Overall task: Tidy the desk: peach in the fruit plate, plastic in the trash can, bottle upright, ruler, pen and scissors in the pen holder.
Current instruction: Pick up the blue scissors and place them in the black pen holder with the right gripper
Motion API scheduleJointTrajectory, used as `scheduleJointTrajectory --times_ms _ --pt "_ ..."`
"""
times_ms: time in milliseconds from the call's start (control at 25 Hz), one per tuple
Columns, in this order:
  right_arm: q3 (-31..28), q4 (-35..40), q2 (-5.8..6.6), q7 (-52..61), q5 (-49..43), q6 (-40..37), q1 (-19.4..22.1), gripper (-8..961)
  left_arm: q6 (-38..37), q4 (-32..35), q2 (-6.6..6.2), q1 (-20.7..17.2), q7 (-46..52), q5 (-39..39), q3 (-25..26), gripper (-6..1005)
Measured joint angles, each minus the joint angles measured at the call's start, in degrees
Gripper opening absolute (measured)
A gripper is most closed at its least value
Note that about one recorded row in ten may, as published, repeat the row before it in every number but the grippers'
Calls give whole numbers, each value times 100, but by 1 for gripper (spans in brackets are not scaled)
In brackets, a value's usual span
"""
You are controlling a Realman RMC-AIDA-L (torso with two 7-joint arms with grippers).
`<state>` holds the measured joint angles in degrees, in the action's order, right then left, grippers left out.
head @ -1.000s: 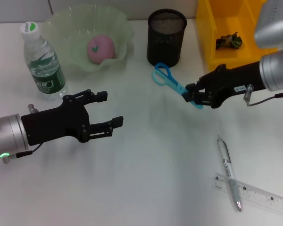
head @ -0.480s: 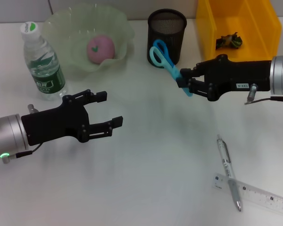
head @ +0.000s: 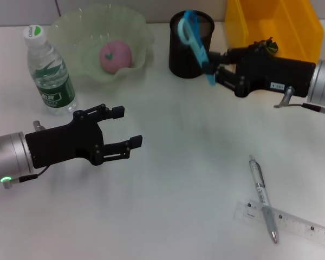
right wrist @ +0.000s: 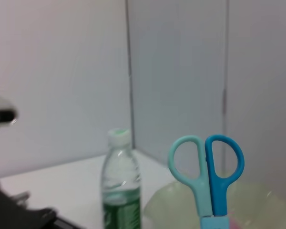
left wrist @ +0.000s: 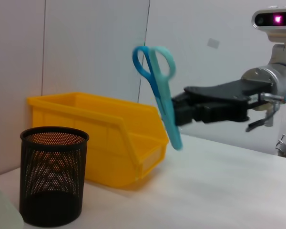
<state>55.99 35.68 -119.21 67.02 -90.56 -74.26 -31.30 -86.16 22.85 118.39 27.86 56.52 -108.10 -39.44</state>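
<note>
The scissors' blade end [head: 212, 80] points down and the pen holder's opening [head: 202, 26] is clear, so the robot's right gripper should carry on over it, lower the scissors inside and release.
My right gripper [head: 212, 64] is shut on the blade end of the blue scissors [head: 194, 37] and holds them in the air, handles up. In the head view the handles overlap the rim of the black mesh pen holder [head: 184, 57]. The left wrist view shows the scissors [left wrist: 159, 95] hanging high above the desk, off to the side of the pen holder [left wrist: 52, 181]. My left gripper [head: 129, 126] hovers open over the desk's left middle. The pen [head: 261, 197] lies across the ruler [head: 292, 223] at the front right. The peach [head: 115, 56] sits in the fruit plate [head: 70, 32]. The bottle [head: 49, 70] stands upright.
The yellow trash can [head: 292, 21] stands at the back right, just behind my right gripper, with a dark crumpled scrap [head: 267, 44] in it. Bare desk [head: 195, 135] stretches between the two arms.
My right gripper has carried the scissors up and back, from low over the desk to the pen holder's rim, tipping the handles upward. The left arm has stayed put.
</note>
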Motion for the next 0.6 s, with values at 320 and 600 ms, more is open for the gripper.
scheduleJointTrajectory --times_ms 320,600 --pt "38 -745 -11 -1052 1251 407 -149 197 -7 0 4 0 0 0 -1 832" --pt "1 -1777 -30 -2145 2269 851 -623 198 18 -101 18 4 -89 155 38 831"
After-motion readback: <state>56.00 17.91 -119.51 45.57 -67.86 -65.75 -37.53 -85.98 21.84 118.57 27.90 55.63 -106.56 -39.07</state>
